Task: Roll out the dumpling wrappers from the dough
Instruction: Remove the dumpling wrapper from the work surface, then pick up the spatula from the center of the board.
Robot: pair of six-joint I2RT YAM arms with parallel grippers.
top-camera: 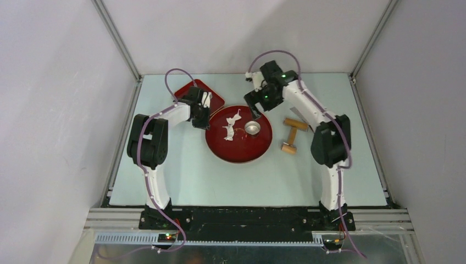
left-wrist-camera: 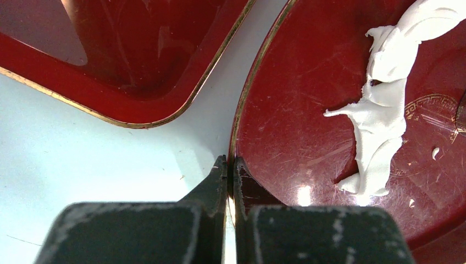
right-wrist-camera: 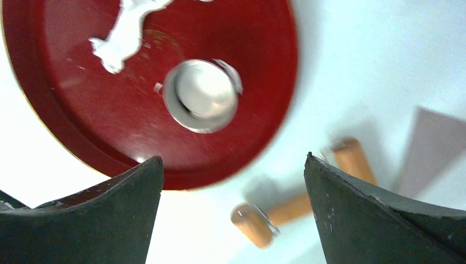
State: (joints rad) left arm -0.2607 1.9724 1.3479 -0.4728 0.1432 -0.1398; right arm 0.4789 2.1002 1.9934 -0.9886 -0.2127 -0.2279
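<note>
The scraper [right-wrist-camera: 434, 148] is past the roller and far from my left gripper, so my right gripper should pick up the scraper and pass it over blade first.
A round red plate [top-camera: 238, 160] sits mid-table. On it lie a ragged white leftover dough strip [top-camera: 232, 125] and a small metal ring cutter [top-camera: 253, 127]. No neat round wrapper disc shows in any view. My left gripper [top-camera: 205, 122] is shut on the plate's left rim, which runs between the fingertips in the left wrist view [left-wrist-camera: 231, 163]. The strip [left-wrist-camera: 384, 110] lies to its right there. My right gripper [top-camera: 256, 111] is open and empty, held above the plate's far right side. In the right wrist view [right-wrist-camera: 233, 158] the cutter [right-wrist-camera: 201, 103] lies ahead of it.
A red rectangular tray [top-camera: 215, 94] lies at the back left, close to the round plate [left-wrist-camera: 297, 110]; its corner also shows in the left wrist view [left-wrist-camera: 137, 104]. A wooden roller [top-camera: 289, 136] lies on the table right of the plate and also shows in the right wrist view [right-wrist-camera: 297, 203].
</note>
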